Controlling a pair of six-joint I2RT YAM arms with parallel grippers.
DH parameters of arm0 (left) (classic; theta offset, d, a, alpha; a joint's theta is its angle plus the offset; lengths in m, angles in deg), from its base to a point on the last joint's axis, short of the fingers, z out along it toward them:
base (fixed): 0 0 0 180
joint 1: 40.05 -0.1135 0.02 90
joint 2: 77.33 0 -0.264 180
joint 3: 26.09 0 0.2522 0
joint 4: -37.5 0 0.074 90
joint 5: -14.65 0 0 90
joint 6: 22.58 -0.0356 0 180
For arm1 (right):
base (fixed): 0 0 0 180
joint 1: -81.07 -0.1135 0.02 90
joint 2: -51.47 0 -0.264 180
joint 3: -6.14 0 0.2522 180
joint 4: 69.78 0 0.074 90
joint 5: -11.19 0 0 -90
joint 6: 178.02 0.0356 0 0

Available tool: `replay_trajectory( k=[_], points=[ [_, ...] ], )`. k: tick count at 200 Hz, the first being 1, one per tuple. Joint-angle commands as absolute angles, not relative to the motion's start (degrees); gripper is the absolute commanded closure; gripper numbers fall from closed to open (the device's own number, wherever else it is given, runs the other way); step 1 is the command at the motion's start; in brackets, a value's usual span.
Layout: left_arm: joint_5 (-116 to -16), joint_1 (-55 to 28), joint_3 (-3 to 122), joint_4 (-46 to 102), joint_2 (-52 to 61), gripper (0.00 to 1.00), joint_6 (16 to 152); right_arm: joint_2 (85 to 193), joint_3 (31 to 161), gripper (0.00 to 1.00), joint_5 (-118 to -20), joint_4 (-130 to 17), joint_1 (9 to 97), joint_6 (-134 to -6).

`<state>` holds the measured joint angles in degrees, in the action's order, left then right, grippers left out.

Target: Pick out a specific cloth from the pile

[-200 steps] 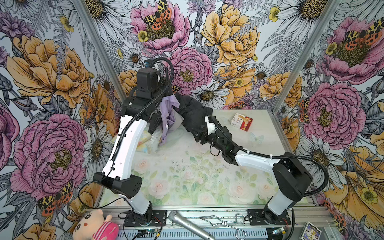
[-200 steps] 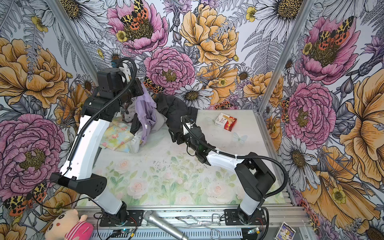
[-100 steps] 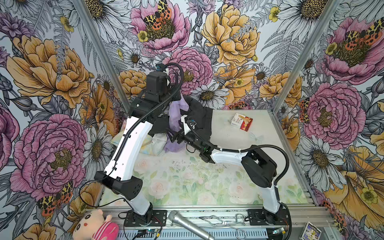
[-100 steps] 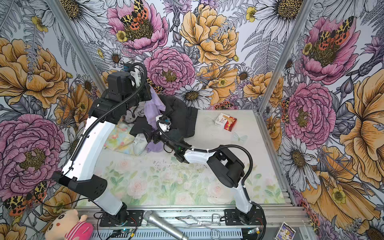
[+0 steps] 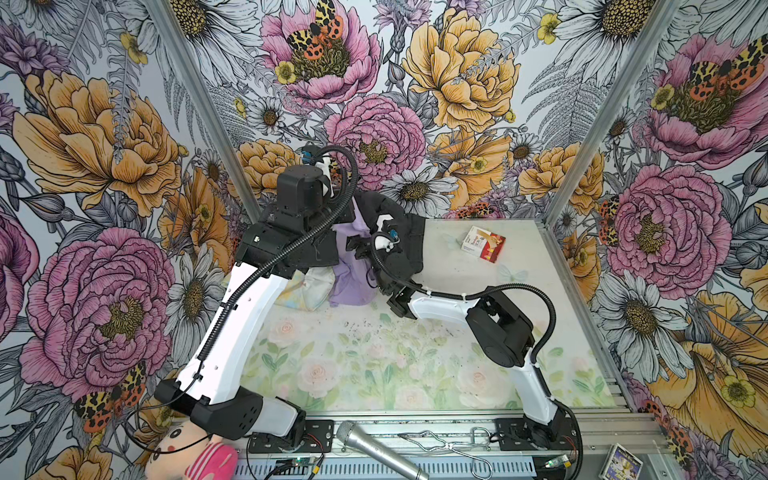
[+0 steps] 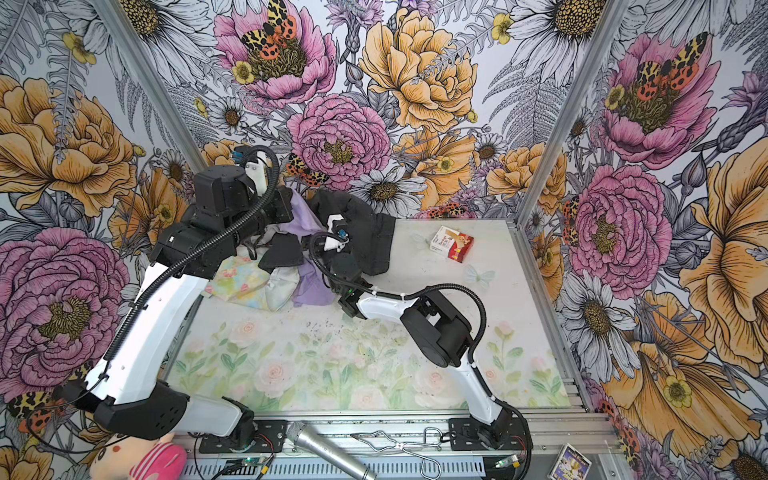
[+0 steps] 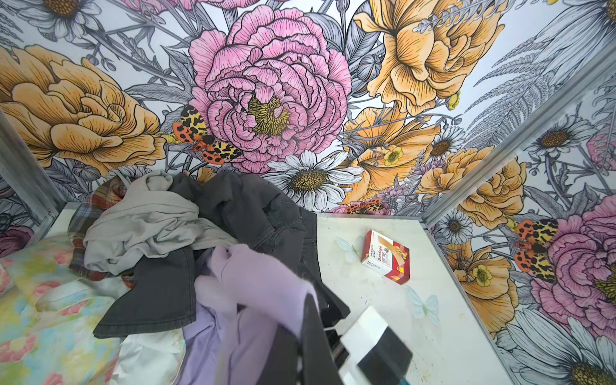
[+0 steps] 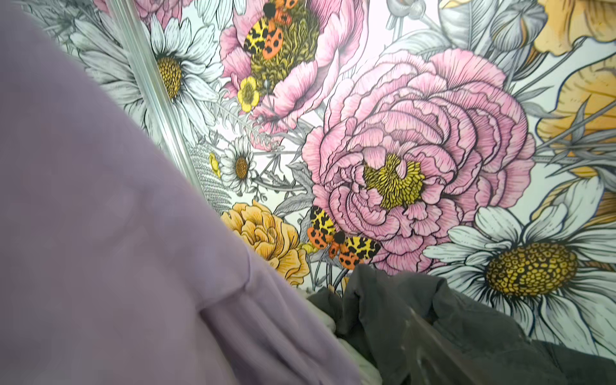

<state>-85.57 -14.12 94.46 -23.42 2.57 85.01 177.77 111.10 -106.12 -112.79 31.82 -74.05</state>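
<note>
My left gripper is holding the lavender cloth, with its lower end still [image 5: 350, 289] resting against the pile. My right gripper should therefore grab the cloth [image 7: 296, 290] and move it clear.
The pile [image 7: 160, 216] of light grey, charcoal, plaid and floral garments sits in the back left corner; it also shows in a top view [image 5: 309, 291]. My left gripper [image 7: 305, 300] is shut on the lavender cloth [image 7: 253, 276], held above the heap. In both top views the cloth [image 5: 353, 278] [image 6: 309, 286] hangs from the left gripper [image 5: 347, 218] down to the table. My right gripper [image 5: 359, 245] is open right beside the hanging cloth. In the right wrist view the cloth [image 8: 116, 233] fills one side and hides one finger; the other is a blur over the charcoal garment [image 8: 383, 316].
A red-and-white bandage box [image 5: 483, 244] lies on the table at the back right, also in the left wrist view [image 7: 385, 256]. A microphone [image 5: 378, 453], wire tongs [image 5: 444, 446] and a doll [image 5: 187, 455] lie along the front rail. Floral walls close in on three sides.
My right gripper has swung left across the charcoal garment to the hanging lavender cloth. The left gripper keeps its hold and has shifted slightly; more of the cloth now hangs free.
</note>
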Motion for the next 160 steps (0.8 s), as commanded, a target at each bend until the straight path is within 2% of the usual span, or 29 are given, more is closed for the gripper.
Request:
replay_trajectory(
  k=[1,14,30,36,53,60,69,82,131,143,160],
  points=[
    [-86.4,-13.4,88.7,-17.3,-2.7,1.00,87.3,181.0,115.4,0.04,-106.6,-112.1,33.0,-74.5],
    [-85.7,-13.3,84.7,-16.4,-4.9,1.00,88.5,182.3,117.6,0.04,-104.7,-111.8,33.6,-74.1],
    [-84.6,-13.4,80.8,-16.1,-6.9,1.00,89.5,183.1,119.3,0.12,-100.4,-111.2,34.3,-73.1],
    [-84.8,-13.3,79.4,-16.1,-7.5,1.00,89.8,183.1,119.8,0.21,-99.0,-110.7,34.5,-72.9],
    [-85.9,-13.5,75.7,-15.8,-9.4,1.00,90.2,182.5,120.0,0.56,-95.8,-109.8,35.0,-72.8],
    [-86.1,-14.0,74.1,-15.6,-10.2,1.00,90.6,182.0,119.6,0.64,-94.5,-109.6,35.3,-72.5],
    [-86.0,-14.5,72.0,-14.9,-11.2,1.00,91.2,181.1,119.0,0.82,-93.8,-109.2,35.3,-71.7],
    [-85.6,-15.3,68.8,-13.9,-12.5,1.00,91.9,179.4,117.7,1.00,-92.6,-108.7,35.3,-70.2],
    [-83.5,-20.1,57.6,-10.3,-14.4,1.00,94.0,171.9,117.3,1.00,-85.9,-97.9,38.4,-64.0],
    [-84.4,-20.7,56.1,-9.7,-14.5,0.87,94.1,170.3,118.7,1.00,-85.1,-93.1,38.6,-62.6],
    [-86.4,-20.7,54.6,-9.1,-14.1,0.62,93.5,168.8,121.7,1.00,-84.7,-85.9,38.8,-61.3]
  ],
)
